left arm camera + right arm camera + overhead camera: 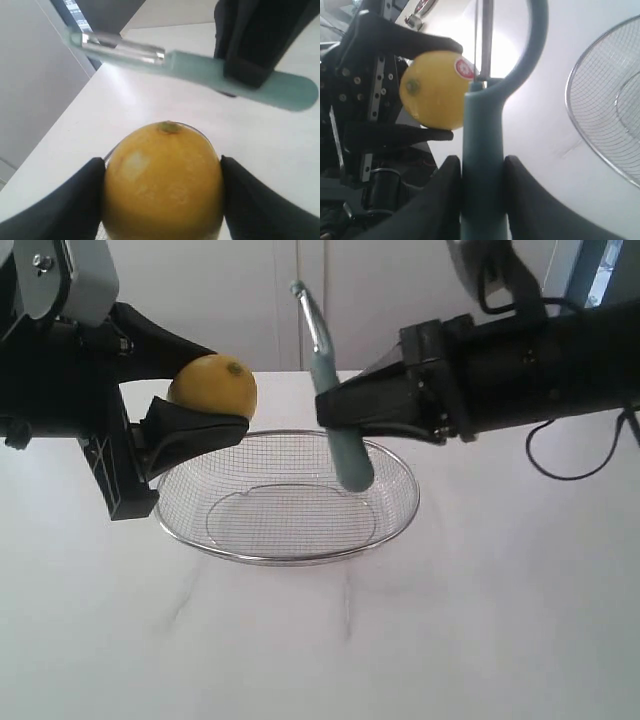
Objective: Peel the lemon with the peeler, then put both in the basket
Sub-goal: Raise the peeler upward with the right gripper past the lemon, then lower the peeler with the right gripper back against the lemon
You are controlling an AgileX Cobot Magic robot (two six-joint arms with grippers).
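The peeler's blade point(312, 318) is too high and away from the lemon, so my right gripper should bring it down to the lemon's lower edge point(242, 411) before it strokes upward.
The yellow lemon point(213, 386) hangs above the left rim of the wire mesh basket point(395, 515), with my left gripper point(205, 408) shut on it; its black fingers point(60, 205) press both sides of the lemon point(162, 180). My right gripper point(335, 415) is shut on the teal handle of the peeler point(340, 440), held nearly upright over the basket, blade end up and a little to the right of the lemon. In the right wrist view the peeler point(482, 145) stands between the fingers point(437, 200), its blade close beside the lemon point(432, 90), which bears a red sticker.
The basket point(600, 100) rests on a white table point(500, 620). A black cable point(560, 465) hangs from the right arm at the far right. A wall and window frame stand behind the table.
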